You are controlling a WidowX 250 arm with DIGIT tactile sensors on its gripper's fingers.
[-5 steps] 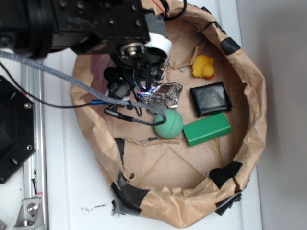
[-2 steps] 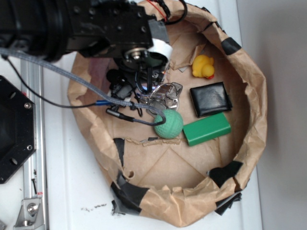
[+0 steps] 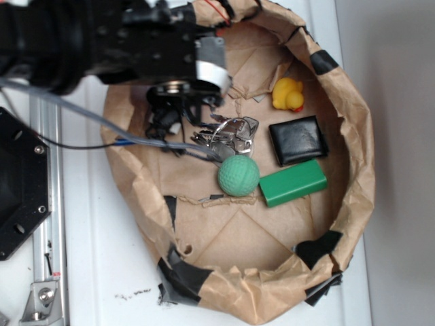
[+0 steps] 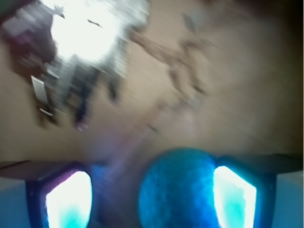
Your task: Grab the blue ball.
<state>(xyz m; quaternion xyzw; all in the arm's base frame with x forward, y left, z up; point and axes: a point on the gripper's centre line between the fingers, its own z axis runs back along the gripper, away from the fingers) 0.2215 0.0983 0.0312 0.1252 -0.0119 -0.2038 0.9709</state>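
Note:
Next, my gripper moves over the blue ball's middle (image 4: 178, 194) before its fingers close, because a wide gap (image 4: 118, 197) lies between the blue ball and my gripper's far finger.
The blue ball (image 4: 178, 190) fills the lower middle of the blurred wrist view, dimpled and teal-blue. It sits between the two glowing fingers of my gripper (image 4: 152, 192), close against the right finger (image 4: 232, 194), with a wide gap to the left finger (image 4: 69, 197). The jaws stand apart, so the gripper is open around the ball. In the exterior view my gripper (image 3: 171, 114) hangs under the black arm at the upper left of the paper bowl, and the ball is hidden beneath them there.
A brown paper bowl (image 3: 357, 142) with black tape patches holds a green dimpled ball (image 3: 238, 176), a green block (image 3: 293, 182), a black wallet (image 3: 298, 140), a yellow duck (image 3: 288, 94) and shiny metal keys (image 3: 231, 132). A black mount (image 3: 20, 183) stands at left.
The arm has shifted left and towards the bowl's upper left rim. Its grey cable no longer lies across the green ball, which has not moved.

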